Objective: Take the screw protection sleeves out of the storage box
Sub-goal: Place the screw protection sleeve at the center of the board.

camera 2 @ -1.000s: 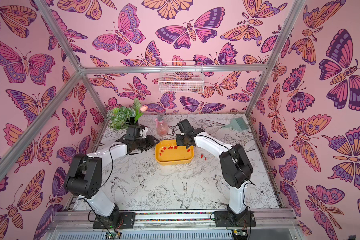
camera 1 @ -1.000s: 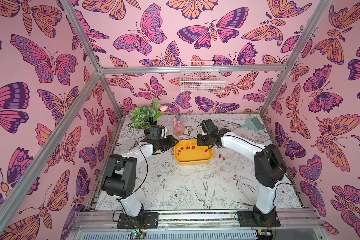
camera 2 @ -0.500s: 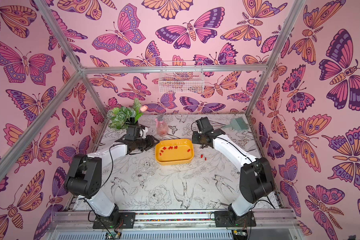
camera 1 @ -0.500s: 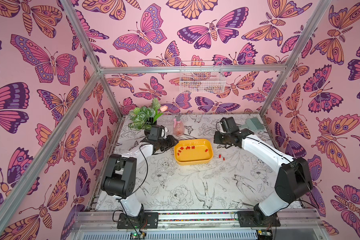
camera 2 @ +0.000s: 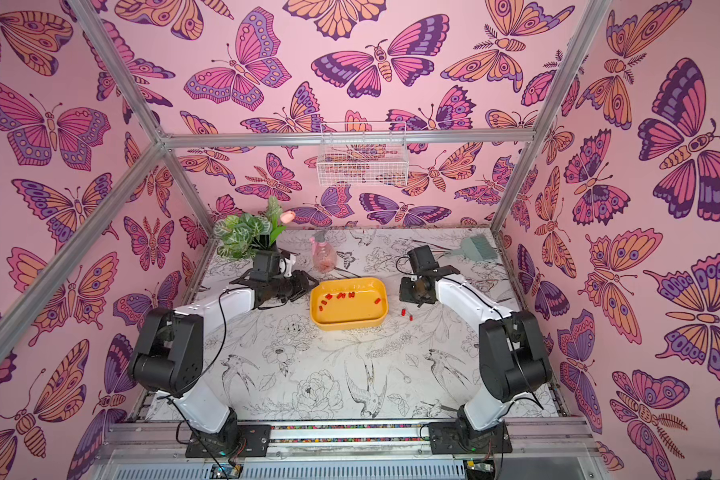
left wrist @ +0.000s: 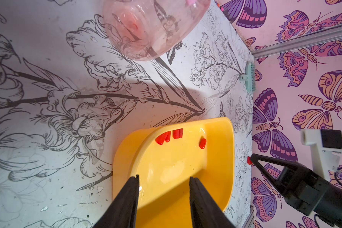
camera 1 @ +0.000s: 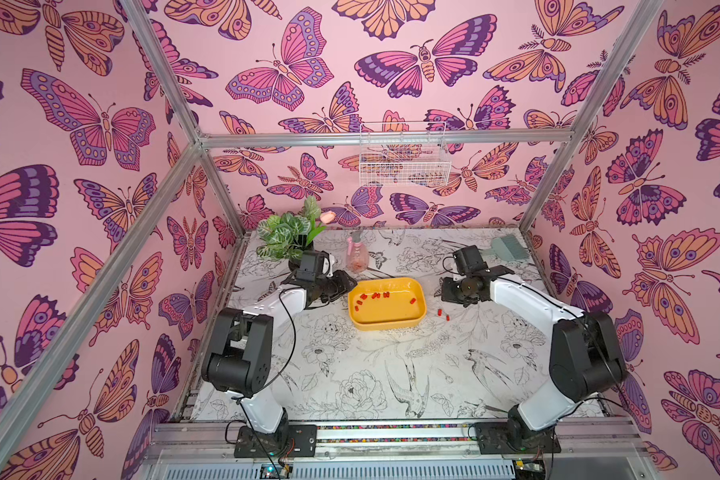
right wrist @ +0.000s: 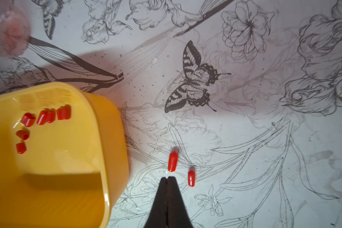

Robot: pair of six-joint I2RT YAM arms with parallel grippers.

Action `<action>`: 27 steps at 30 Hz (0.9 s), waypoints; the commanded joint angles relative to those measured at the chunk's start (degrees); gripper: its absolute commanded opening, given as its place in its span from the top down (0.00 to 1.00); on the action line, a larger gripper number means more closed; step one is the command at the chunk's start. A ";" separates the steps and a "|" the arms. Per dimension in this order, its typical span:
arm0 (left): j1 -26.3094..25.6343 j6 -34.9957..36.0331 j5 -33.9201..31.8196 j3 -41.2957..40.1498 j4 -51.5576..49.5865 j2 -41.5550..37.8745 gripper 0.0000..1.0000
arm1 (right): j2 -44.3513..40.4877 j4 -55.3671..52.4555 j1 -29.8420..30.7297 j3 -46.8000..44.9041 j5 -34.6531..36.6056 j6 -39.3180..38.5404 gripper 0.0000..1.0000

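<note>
The robot's right gripper holds a red sleeve [left wrist: 249, 160] outside the storage box's rim, so it should keep going down beside the loose sleeves [camera 1: 440, 313] until it meets the table.
The yellow storage box [camera 1: 385, 325] [camera 2: 350, 325] lies mid-table in both top views. Several red screw protection sleeves [camera 1: 375, 296] [left wrist: 176, 134] [right wrist: 47, 116] lie inside it. Two more sleeves [camera 1: 439, 311] [right wrist: 172, 161] rest on the table just right of the box. My left gripper [camera 1: 350, 286] [left wrist: 164, 178] is open at the box's left end, one finger outside the rim [left wrist: 221, 150] and one over the floor. My right gripper [camera 1: 443, 293] [right wrist: 167, 178] hangs shut beside the two loose sleeves. Only a speck of red shows between its tips.
A pink spray bottle [camera 1: 357, 255] stands just behind the box. A potted plant [camera 1: 287, 237] fills the back left corner, close to my left arm. A green brush [camera 1: 510, 247] lies at the back right. A white wire basket [camera 1: 404, 162] hangs on the back wall.
My right gripper has swung out of the box to the right and now hangs over the table beside it, still shut. The left arm and the box have not moved.
</note>
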 commanded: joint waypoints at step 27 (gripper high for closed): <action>-0.08 0.55 0.33 0.57 -1.83 0.72 0.53 | 11.28 2.85 -2.23 0.48 -1.94 -2.02 0.96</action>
